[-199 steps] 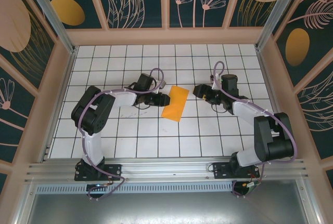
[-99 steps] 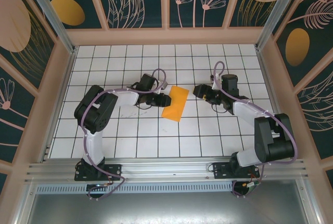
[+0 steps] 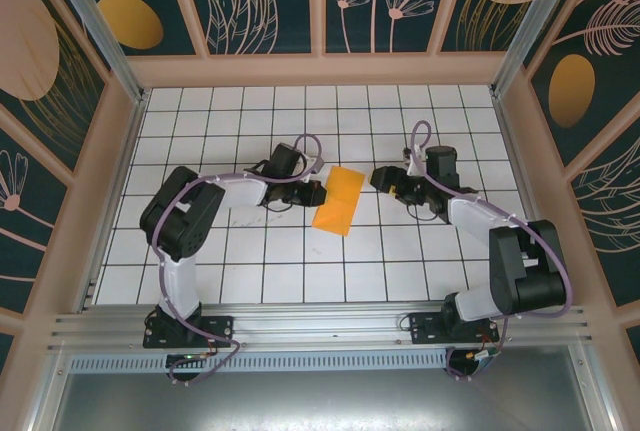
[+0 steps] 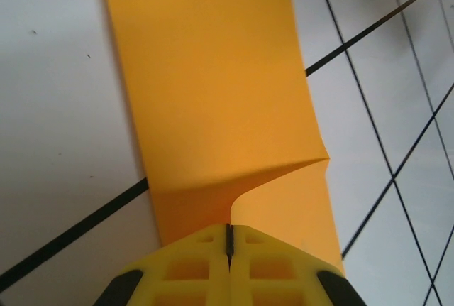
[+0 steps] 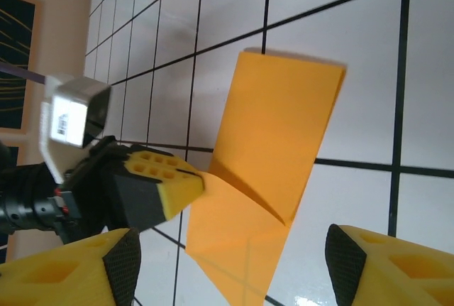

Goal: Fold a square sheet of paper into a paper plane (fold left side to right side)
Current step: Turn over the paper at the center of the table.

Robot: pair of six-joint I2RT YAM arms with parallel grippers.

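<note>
The orange sheet (image 5: 273, 128) is already buckled across its middle beside my left gripper, so it will bend there instead of rising flat when I lift the sheet's edge.
The square sheet of paper (image 3: 338, 199) is bright orange and lies folded into a rectangle about twice as long as it is wide, tilted, on the white tiles between the arms. My left gripper (image 3: 318, 191) is shut on its left edge. In the left wrist view the yellow jaws (image 4: 228, 238) meet with the top layer of the paper (image 4: 213, 93) pinched and lifted into a ridge. My right gripper (image 3: 383, 179) is open, just right of the sheet and apart from it. From the right wrist, the paper (image 5: 277, 143) lies between my spread right gripper (image 5: 234, 270), with the left gripper (image 5: 195, 182) at its edge.
The tiled table (image 3: 300, 281) is boxed in by a beige rim and decorated wall panels (image 3: 265, 1) at the back and sides. An aluminium rail (image 3: 320, 326) runs along the near edge by the arm bases.
My left gripper has shut on the paper's left edge, raising the top layer a little. The right gripper has edged slightly left and stays open.
</note>
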